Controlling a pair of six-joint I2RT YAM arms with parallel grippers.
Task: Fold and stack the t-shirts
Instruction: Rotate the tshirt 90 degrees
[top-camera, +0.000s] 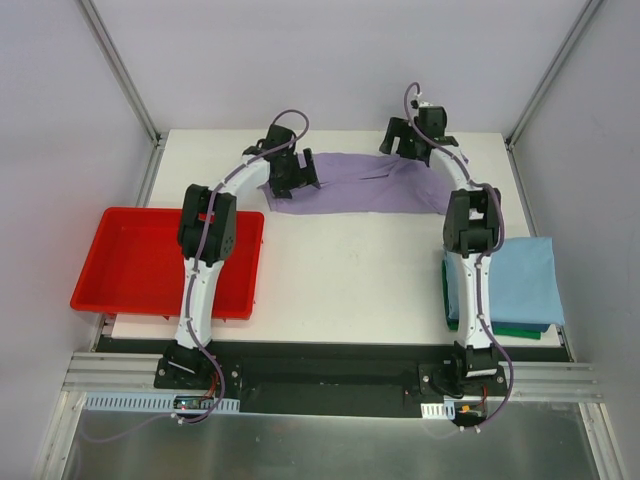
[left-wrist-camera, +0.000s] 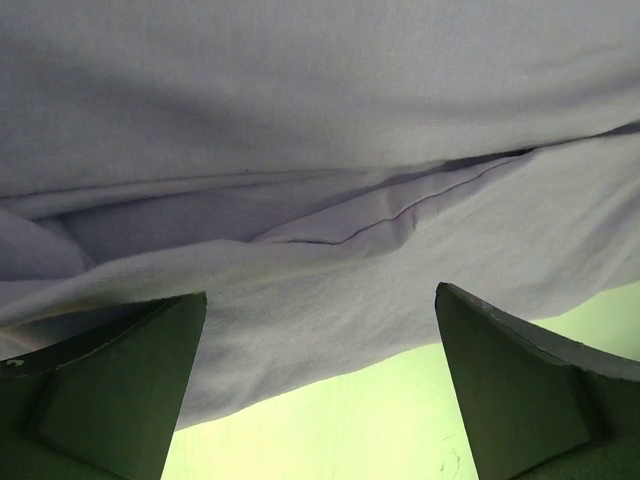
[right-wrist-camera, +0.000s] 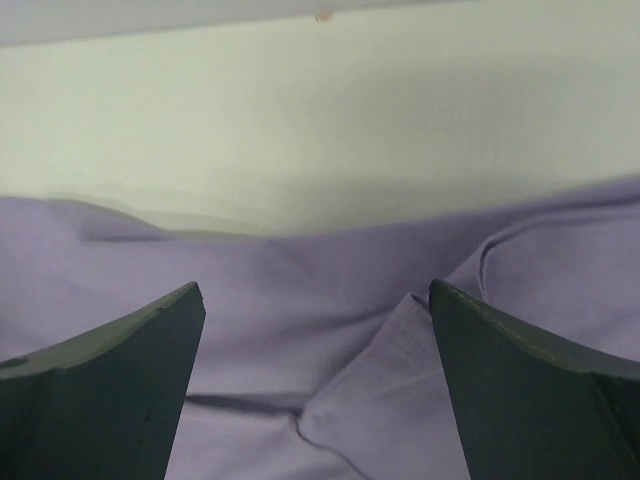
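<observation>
I can see the lavender purple t-shirt (top-camera: 348, 194) crosswise along the table's far side. My grippers should swing its end (top-camera: 288, 206) near the red plastic tray toward me before folding.
The lavender purple t-shirt (top-camera: 360, 185) lies folded into a long band across the far middle of the table. My left gripper (top-camera: 300, 178) is open at its left end; in the left wrist view the cloth (left-wrist-camera: 320, 150) fills the frame and its edge runs between the fingers (left-wrist-camera: 120, 390). My right gripper (top-camera: 405, 142) is open over its right end; the right wrist view shows a folded corner (right-wrist-camera: 400, 400) between the fingers (right-wrist-camera: 520, 390). The light blue t-shirt (top-camera: 525, 280) lies folded at the right edge on top of the dark green one (top-camera: 510, 330).
A red plastic tray (top-camera: 140, 262) sits at the table's left edge, partly under my left arm. White enclosure walls stand close behind and to both sides. The white table top (top-camera: 350, 270) shows between the tray and the folded pile.
</observation>
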